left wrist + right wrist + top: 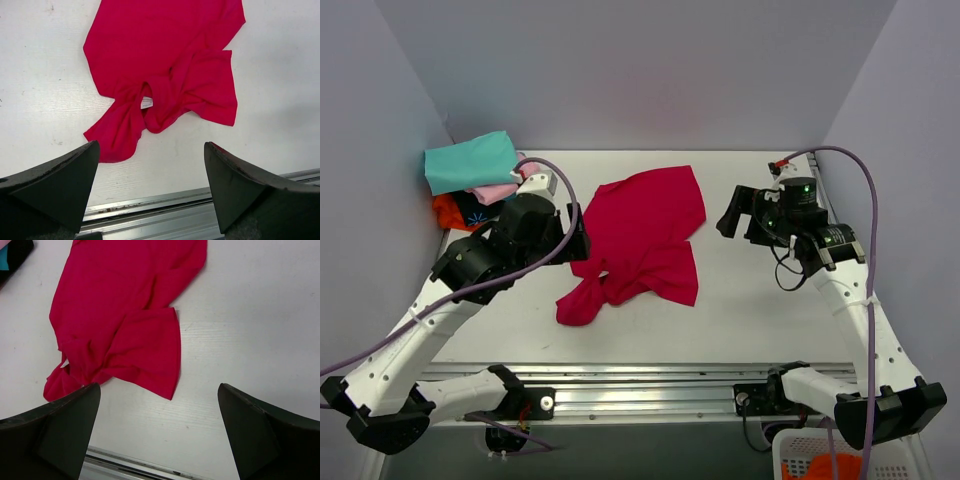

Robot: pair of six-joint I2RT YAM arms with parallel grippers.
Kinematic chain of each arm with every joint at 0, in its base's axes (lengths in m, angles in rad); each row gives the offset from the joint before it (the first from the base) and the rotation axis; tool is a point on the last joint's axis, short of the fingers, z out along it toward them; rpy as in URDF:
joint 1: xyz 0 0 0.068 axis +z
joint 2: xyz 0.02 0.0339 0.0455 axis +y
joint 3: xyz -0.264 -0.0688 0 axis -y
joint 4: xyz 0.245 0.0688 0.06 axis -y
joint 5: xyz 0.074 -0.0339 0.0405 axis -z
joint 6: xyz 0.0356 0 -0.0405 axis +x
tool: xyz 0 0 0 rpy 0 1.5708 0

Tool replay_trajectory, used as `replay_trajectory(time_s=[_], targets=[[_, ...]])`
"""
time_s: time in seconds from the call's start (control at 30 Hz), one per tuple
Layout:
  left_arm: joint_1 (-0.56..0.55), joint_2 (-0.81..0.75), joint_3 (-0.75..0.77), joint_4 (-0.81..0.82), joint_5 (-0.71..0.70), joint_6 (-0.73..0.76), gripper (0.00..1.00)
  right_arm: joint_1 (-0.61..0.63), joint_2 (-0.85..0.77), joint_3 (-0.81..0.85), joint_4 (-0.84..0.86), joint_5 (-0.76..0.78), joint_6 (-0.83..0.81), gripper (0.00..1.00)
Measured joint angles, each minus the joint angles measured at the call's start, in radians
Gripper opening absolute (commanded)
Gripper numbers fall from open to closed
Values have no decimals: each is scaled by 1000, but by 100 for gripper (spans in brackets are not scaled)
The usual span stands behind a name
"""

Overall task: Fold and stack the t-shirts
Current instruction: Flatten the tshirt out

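Note:
The crimson-red t-shirt's flat near flap lies clear of the t-shirt's bunched part. The robot's left gripper should go on moving until its fingers close on the flap's corner.
A crimson-red t-shirt lies crumpled and unfolded in the middle of the white table, its near left part bunched up. It also shows in the left wrist view and the right wrist view. A pile of smaller shirts sits at the back left: teal on top, pink, black and orange below. My left gripper is open and empty, above the red shirt's left edge. My right gripper is open and empty, raised to the right of the shirt.
A metal rail runs along the table's near edge. A white basket with orange cloth in it stands below the table at the bottom right. Grey walls enclose the left, back and right. Purple cables arc over both arms.

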Motion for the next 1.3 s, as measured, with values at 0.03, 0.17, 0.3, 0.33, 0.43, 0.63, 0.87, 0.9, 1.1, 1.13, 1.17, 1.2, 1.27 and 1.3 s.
replay_trajectory(time_s=[0.03, 0.17, 0.3, 0.33, 0.43, 0.63, 0.87, 0.9, 1.1, 1.13, 1.17, 1.2, 1.27, 1.3], targets=[[0, -16, -5, -2, -1, -1, 94, 0, 0, 2, 0, 7, -5, 100], [0, -41, -57, 2, 14, -5, 94, 0, 12, 13, -6, 50, -14, 100], [-3, -23, -125, 2, 46, -8, 94, 0, 24, 16, -24, 86, -29, 100], [-6, -18, -142, 4, 61, -8, 94, 0, 22, 16, -27, 96, -33, 100], [-25, -5, -171, 19, 102, -8, 95, 0, 5, 11, -31, 131, -37, 100], [-169, 128, -164, 80, 146, 13, 96, 0, -42, -6, -65, 199, -37, 100], [-380, 486, -33, 140, 168, 77, 96, 0, -48, -35, -92, 230, -34, 100], [-397, 540, -4, 149, 168, 87, 96, 0, -49, -38, -94, 231, -34, 100], [-430, 831, 188, 175, 122, 135, 95, -3, -68, -41, -124, 238, -33, 100], [-430, 867, 213, 177, 112, 144, 95, -8, -76, -41, -130, 239, -33, 100], [-430, 903, 238, 182, 105, 154, 95, -8, -83, -41, -135, 241, -33, 100], [-429, 928, 255, 185, 98, 161, 95, -9, -92, -41, -143, 242, -33, 100], [-429, 974, 294, 185, 81, 172, 95, -9, -113, -41, -156, 247, -33, 100], [-429, 995, 315, 188, 73, 174, 95, -9, -124, -42, -166, 249, -33, 100]])
